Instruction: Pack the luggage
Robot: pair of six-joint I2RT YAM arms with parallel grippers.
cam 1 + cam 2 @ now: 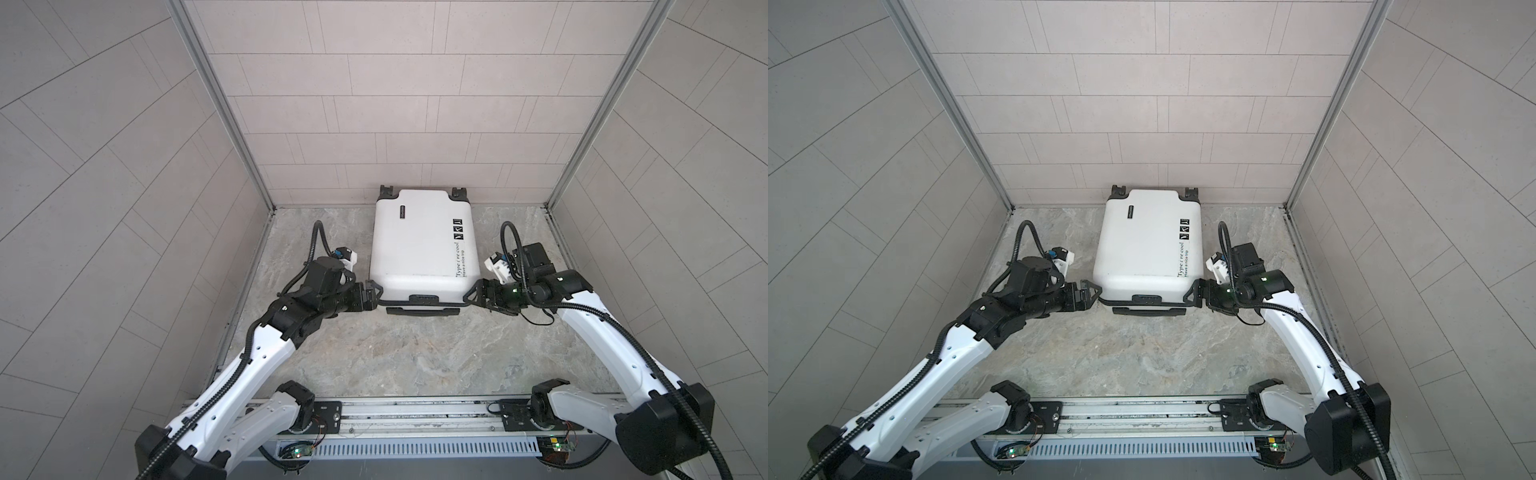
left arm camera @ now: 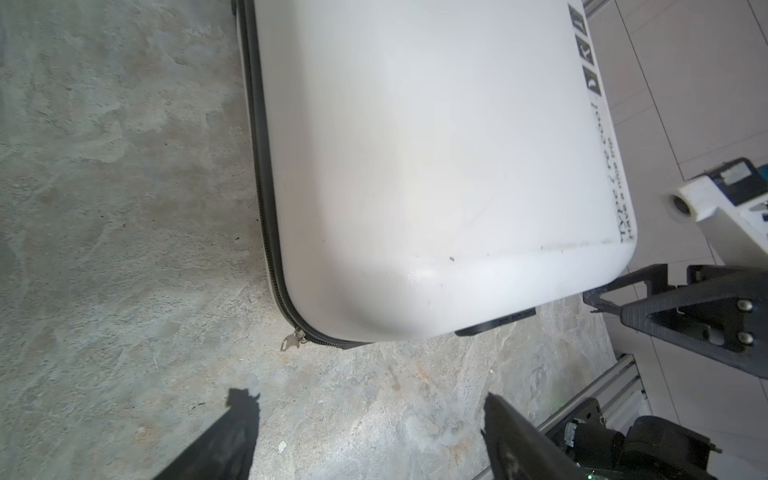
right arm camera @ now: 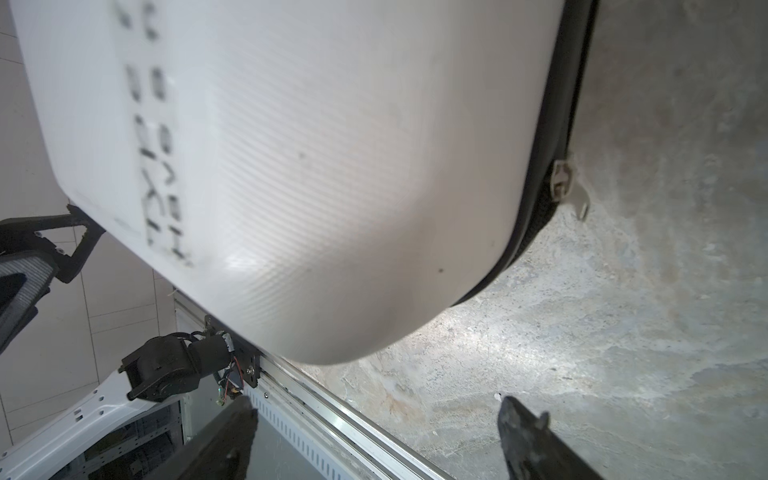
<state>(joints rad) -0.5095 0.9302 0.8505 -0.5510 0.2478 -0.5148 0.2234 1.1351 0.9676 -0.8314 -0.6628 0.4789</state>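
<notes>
My left gripper is high at the luggage's near corner (image 2: 340, 308), and the zipper pull (image 2: 293, 340) is below. Next, the gripper moves back, comes in lower and pinches the zipper pull.
The luggage (image 1: 419, 241) (image 1: 1146, 245) lies flat and zipped closed on the marble tabletop, wheels toward the back wall, printed face up. My left gripper (image 1: 371, 296) (image 1: 1090, 293) stands open just off its near left corner, apart from the shell. In the left wrist view the gripper (image 2: 366, 395) has only bare tabletop between its fingers, with the luggage (image 2: 436, 166) and a zipper pull (image 2: 291, 338) ahead. My right gripper (image 1: 473, 295) (image 1: 1194, 293) is open at the near right corner. The right wrist view shows the gripper (image 3: 376, 401) empty below the luggage (image 3: 291, 166), near a second zipper pull (image 3: 563, 183).
A black pull handle (image 1: 422, 311) sticks out from the suitcase's near edge between the two grippers. Tiled walls enclose the table on three sides, with the suitcase wheels (image 1: 388, 191) against the back one. A metal rail (image 1: 415, 411) runs along the front edge.
</notes>
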